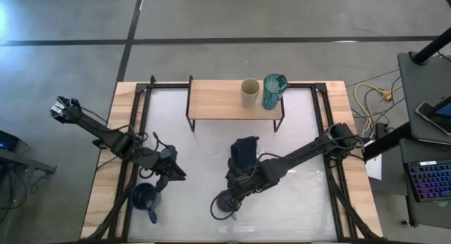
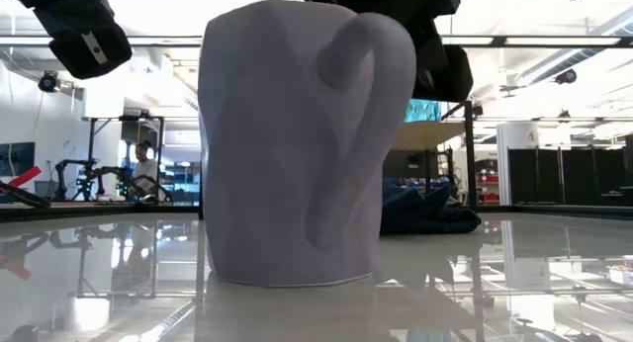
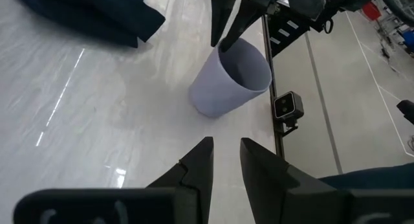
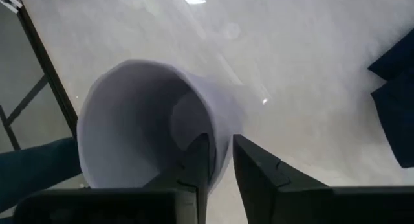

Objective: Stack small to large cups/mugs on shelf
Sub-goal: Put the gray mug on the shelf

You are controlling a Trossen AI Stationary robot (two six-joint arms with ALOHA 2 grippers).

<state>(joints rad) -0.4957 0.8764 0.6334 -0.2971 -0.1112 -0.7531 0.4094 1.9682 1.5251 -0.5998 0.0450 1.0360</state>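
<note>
My right gripper should first put the grey-lavender mug [image 2: 277,154] down beside the navy cloth for my left gripper, because the mug is at the table's near edge, far from the shelf.
The grey-lavender mug [image 1: 225,201] stands upright on its base near the table's near edge; in the low view, the grey-lavender mug [image 2: 297,144] fills the middle. My right gripper [image 4: 220,138] is at its rim, closing around it. My left gripper [image 3: 226,143] hovers over bare table to the mug's left, open by a narrow gap, touching nothing. The dark blue mug [image 1: 144,197] stands on the table by the near-left corner, close to the left gripper [image 1: 176,175]. The beige cup [image 1: 249,94] and the teal mug [image 1: 273,91] stand on the shelf [image 1: 211,99]. My right gripper holds the grey-lavender mug by its rim wall [image 4: 215,123]. One finger [image 4: 197,162] is inside the mug and the other finger [image 4: 255,169] outside. The fingers come from above, slanting down from the table's right. The mug stands upright with its base [image 2: 292,273] on the table.
A dark navy cloth [image 1: 244,151] lies bunched in the middle of the table, just beyond the right gripper. The low camera [image 3: 286,106] sits at the near edge close to the mug. The shelf's left half is bare. White tabletop [image 1: 303,194] lies to the right.
</note>
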